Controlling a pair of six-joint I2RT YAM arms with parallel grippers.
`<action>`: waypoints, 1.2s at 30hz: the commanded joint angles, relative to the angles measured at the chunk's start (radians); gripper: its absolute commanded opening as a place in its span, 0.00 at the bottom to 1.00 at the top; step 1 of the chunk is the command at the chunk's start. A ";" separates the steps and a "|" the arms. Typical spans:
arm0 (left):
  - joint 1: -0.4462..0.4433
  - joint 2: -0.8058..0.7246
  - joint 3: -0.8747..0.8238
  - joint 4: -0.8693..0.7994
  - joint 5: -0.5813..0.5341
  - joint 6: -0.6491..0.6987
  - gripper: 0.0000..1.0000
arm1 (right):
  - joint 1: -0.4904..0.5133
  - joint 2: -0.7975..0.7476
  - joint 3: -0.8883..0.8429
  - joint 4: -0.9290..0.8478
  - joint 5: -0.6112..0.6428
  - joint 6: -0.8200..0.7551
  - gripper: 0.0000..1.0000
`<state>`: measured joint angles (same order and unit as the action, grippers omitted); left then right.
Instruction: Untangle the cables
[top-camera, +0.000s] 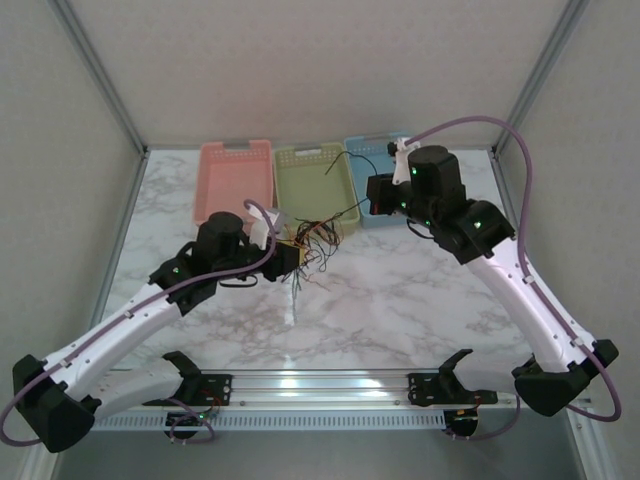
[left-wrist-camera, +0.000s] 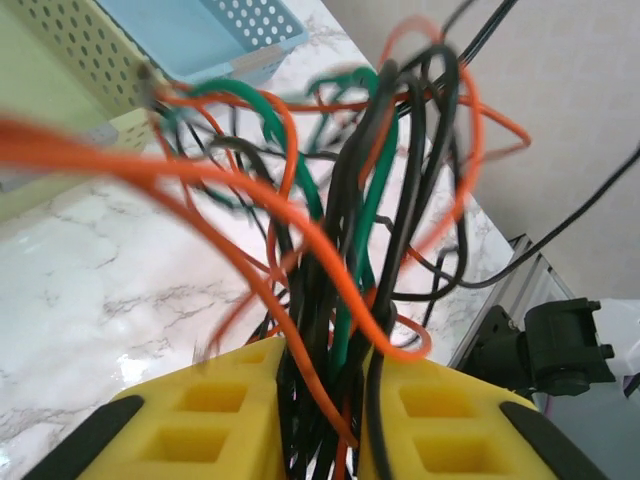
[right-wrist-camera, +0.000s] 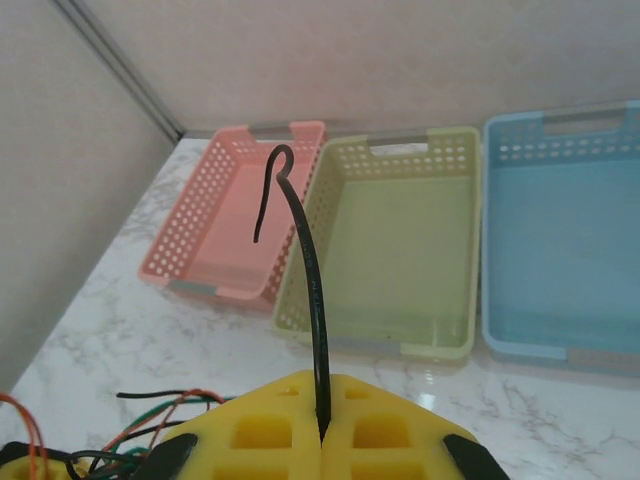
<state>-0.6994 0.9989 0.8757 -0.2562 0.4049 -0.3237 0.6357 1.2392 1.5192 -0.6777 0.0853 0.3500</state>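
Note:
The black cable (top-camera: 349, 211) runs tight to the bundle squeezed in my left gripper, so my right gripper should move gently toward the bundle to give slack while my left gripper takes fewer cables (top-camera: 319, 236).
The cables (top-camera: 312, 240) form a tangle of thin black, orange and green wires, held up just in front of the green basket. My left gripper (top-camera: 290, 258) is shut on the bundle. In the left wrist view its yellow pads (left-wrist-camera: 230, 410) squeeze many strands of the cables (left-wrist-camera: 340, 250), which fan upward. My right gripper (top-camera: 375, 195) is raised over the blue basket's front and shut on a single black cable (right-wrist-camera: 312, 290). That cable rises from between the right gripper's (right-wrist-camera: 322, 435) pads and ends in a small hook. A black strand (top-camera: 345, 212) stretches from the tangle to the right gripper.
Three perforated baskets stand in a row at the back: pink (top-camera: 235, 185), green (top-camera: 305, 180) and blue (top-camera: 358, 145). In the right wrist view they are the pink (right-wrist-camera: 225, 230), green (right-wrist-camera: 400, 250) and blue (right-wrist-camera: 560, 240) baskets. Bare marble tabletop (top-camera: 400, 300) lies in front of them.

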 joint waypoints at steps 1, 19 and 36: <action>0.001 -0.037 -0.031 -0.078 -0.035 0.007 0.27 | -0.035 -0.047 -0.022 0.023 0.105 -0.034 0.00; 0.009 0.008 -0.061 0.032 0.040 -0.017 0.30 | -0.065 -0.005 -0.033 0.058 -0.046 0.020 0.00; -0.012 0.166 -0.007 0.150 0.132 -0.010 0.51 | -0.064 0.131 -0.085 0.202 -0.315 0.182 0.00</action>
<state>-0.7029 1.1492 0.8261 -0.1303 0.5064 -0.3637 0.5739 1.3731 1.4338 -0.5365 -0.1631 0.5125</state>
